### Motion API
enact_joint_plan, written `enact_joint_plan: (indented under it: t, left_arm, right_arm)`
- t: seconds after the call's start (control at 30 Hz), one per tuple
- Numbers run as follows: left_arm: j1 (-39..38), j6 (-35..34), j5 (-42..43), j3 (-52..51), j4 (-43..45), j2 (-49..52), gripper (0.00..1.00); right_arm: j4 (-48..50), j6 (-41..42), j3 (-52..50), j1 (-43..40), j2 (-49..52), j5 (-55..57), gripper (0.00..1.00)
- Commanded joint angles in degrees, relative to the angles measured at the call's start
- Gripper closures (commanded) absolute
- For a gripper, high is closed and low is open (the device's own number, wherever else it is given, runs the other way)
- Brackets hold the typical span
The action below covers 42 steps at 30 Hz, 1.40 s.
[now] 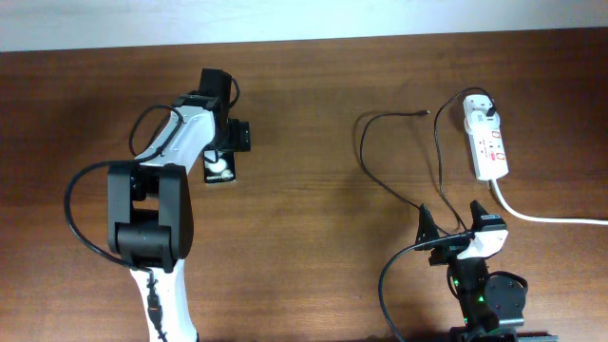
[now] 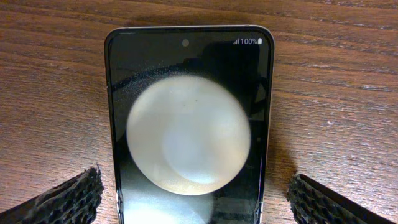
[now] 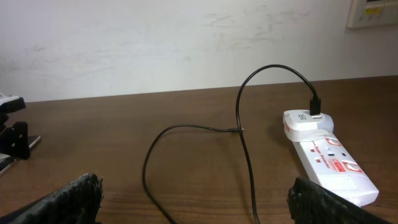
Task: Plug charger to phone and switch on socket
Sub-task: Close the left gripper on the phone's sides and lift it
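Note:
The phone's bottom end sticks out past my left gripper toward my base, so next I lift the phone (image 2: 190,213) with that left gripper and offer its bottom end (image 1: 219,178) to my right gripper.
The phone (image 1: 220,170) lies flat on the wooden table, its black glossy screen showing round glare; it fills the left wrist view (image 2: 189,112). My left gripper (image 1: 232,141) is open and straddles the phone's middle (image 2: 196,202), with its fingers clear of both sides. The charger's black cable (image 1: 364,152) loops over the table, and its connector tip (image 1: 421,114) lies loose (image 3: 239,130). Its white plug (image 1: 482,116) sits in the socket (image 1: 490,147), also seen in the right wrist view (image 3: 333,162). My right gripper (image 1: 452,226) is open and empty above the cable's near loop (image 3: 199,208).
The socket's thick white cord (image 1: 546,218) runs off to the right edge. A white wall (image 3: 186,43) stands behind the table's far edge. Bare wood lies between the phone and the cable.

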Motion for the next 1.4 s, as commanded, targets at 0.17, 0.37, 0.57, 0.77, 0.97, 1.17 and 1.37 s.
enact_joint_plan:
  t: [0.17,0.37,0.57,0.77,0.97,1.17,1.37]
  left_arm:
    - [3.5,0.8,0.8,-6.1,-2.1,7.9,0.01]
    - [4.5,1.0,2.8,-6.1,-3.3,7.9,0.08]
    - [4.5,1.0,4.1,-6.5,-4.4,7.9,0.09]
    - [4.5,4.8,7.5,-8.4,-4.3,7.9,0.09]
    - [3.3,4.5,7.9,-8.4,-3.1,7.9,0.23]
    - [3.3,3.0,7.9,-5.0,-7.8,7.5,0.28]
    - [3.3,0.5,7.9,-3.0,-12.0,-0.6,0.3]
  right_arm:
    - [-0.1,0.1,-0.4,-0.3,-0.4,0.3,0.01]
    - [-0.1,0.1,-0.4,-0.3,-0.4,0.3,0.01]
    - [-0.1,0.1,-0.4,-0.3,-0.4,0.3,0.01]
    - [-0.1,0.1,-0.4,-0.3,-0.4,0.3,0.01]
    - [-0.1,0.1,-0.4,-0.3,-0.4,0.3,0.01]
    - [-0.1,0.1,-0.4,-0.3,-0.4,0.3,0.01]
    - [-0.1,0.1,-0.4,-0.3,-0.4,0.3,0.01]
